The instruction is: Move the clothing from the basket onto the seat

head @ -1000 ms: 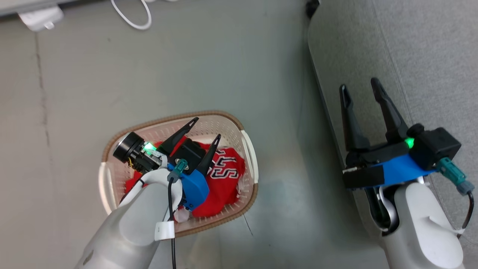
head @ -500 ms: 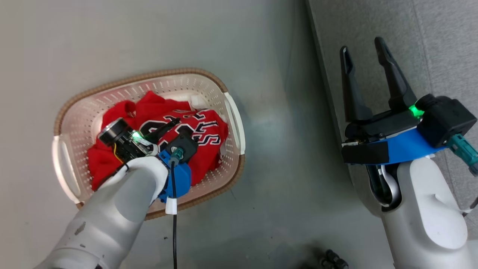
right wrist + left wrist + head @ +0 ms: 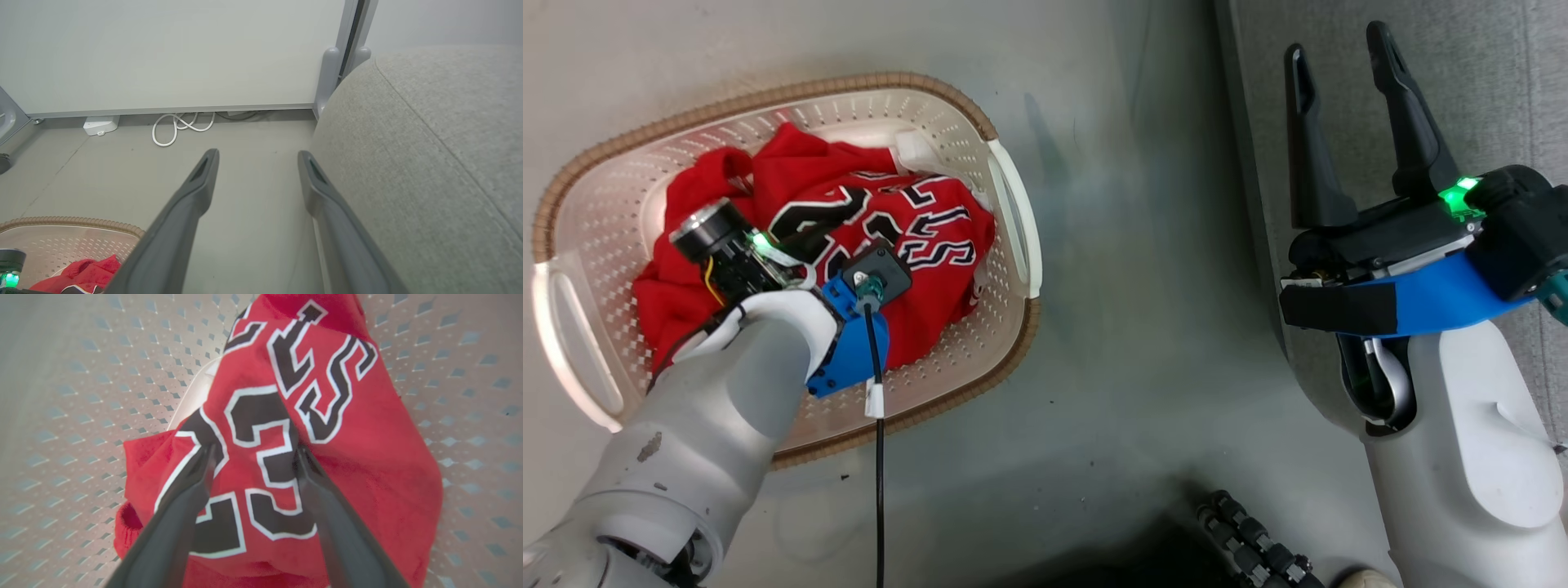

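Plain red cloth [image 3: 709, 186] bulges out next to the jersey's numbers [image 3: 946, 233], so I expect more red clothing to stay in the basket when I take the jersey away.
The cream perforated basket [image 3: 768, 91] with a brown rim stands on the floor at the left. The red clothing [image 3: 931, 286] lies crumpled inside it, a jersey with black-and-white "23" numerals [image 3: 261, 428] on top. My left gripper [image 3: 255, 448] points down into the basket, open, both fingertips [image 3: 206, 457] resting on the jersey with a strip of numeral fabric between them. My right gripper [image 3: 1337, 42] hangs open and empty over the edge of the grey seat [image 3: 1486, 82]; its wrist view shows the gripper [image 3: 257, 153] beside the seat's rounded side [image 3: 429, 143].
A coiled white cable [image 3: 179, 126] and a white adapter [image 3: 100, 124] lie by the far wall. A grey post [image 3: 329, 77] stands at the seat's corner. A black wheel with rollers stands on the floor at my base.
The head camera has dipped, so the basket shows larger and further up-left. My left gripper has tipped down from above the basket onto the jersey. The right gripper has stayed open.
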Robot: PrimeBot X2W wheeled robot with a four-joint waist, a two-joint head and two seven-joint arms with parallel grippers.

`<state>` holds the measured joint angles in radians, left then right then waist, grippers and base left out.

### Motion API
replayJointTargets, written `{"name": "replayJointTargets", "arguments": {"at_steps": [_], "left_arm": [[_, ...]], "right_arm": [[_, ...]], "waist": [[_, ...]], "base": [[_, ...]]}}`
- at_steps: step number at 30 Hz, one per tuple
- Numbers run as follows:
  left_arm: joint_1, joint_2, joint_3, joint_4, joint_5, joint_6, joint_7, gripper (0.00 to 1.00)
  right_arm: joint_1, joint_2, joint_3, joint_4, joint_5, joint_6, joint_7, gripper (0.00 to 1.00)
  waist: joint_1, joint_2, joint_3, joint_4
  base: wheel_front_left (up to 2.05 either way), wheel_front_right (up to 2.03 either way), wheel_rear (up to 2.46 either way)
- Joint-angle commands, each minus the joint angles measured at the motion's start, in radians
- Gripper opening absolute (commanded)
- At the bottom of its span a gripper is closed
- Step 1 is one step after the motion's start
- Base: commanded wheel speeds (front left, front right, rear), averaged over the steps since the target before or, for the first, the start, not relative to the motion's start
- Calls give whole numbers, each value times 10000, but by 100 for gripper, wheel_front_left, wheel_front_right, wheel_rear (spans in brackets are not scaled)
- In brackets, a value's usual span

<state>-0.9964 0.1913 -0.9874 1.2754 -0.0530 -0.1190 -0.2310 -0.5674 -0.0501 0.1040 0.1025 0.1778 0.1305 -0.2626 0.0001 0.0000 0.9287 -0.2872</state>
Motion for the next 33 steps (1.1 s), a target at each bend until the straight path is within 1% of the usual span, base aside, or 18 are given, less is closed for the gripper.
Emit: {"name": "replayJointTargets", "arguments": {"at_steps": [1,5,10,14,15,16,17,18,26,33], "left_arm": [[-177,81,-70,33,29,92,61,100],[-505,136,-285,75,210,189,273,100],[-695,124,-432,121,268,467,566,100],[-837,54,-573,135,312,512,864,100],[-832,50,-625,137,340,508,927,93],[-831,50,-655,141,339,512,970,44],[-842,41,-689,143,341,528,1018,9],[-853,29,-734,145,360,512,1058,0],[-776,-21,-784,146,144,371,874,0],[-498,-399,-772,143,-151,255,402,0]], "right_arm": [[-169,-4,-26,-75,68,3,-35,100],[-177,-4,4,-203,122,4,-35,100],[-176,-4,-6,-305,164,3,-35,100],[-178,-4,-23,-358,203,4,-35,100],[-186,-4,-38,-361,200,3,-35,100],[-193,-4,-48,-360,198,3,-35,100],[-204,-4,-57,-359,191,4,-35,100],[-219,-4,-60,-355,181,3,-35,100],[-248,-4,-89,-260,140,3,-35,100],[-70,-6,-169,-104,1,3,-35,100]], "waist": [[-1,0,214,-58],[-1,0,507,-115],[-1,0,721,-155],[-1,0,843,-162],[-1,0,857,-158],[-1,0,864,-152],[-1,0,866,-141],[-1,0,867,-130],[-1,0,662,-58],[-1,0,69,216]], "base": [[0,0,0],[0,0,0],[0,0,0],[0,0,0],[0,0,0],[0,0,0],[0,0,0],[0,0,0],[0,0,0],[0,0,0]]}}
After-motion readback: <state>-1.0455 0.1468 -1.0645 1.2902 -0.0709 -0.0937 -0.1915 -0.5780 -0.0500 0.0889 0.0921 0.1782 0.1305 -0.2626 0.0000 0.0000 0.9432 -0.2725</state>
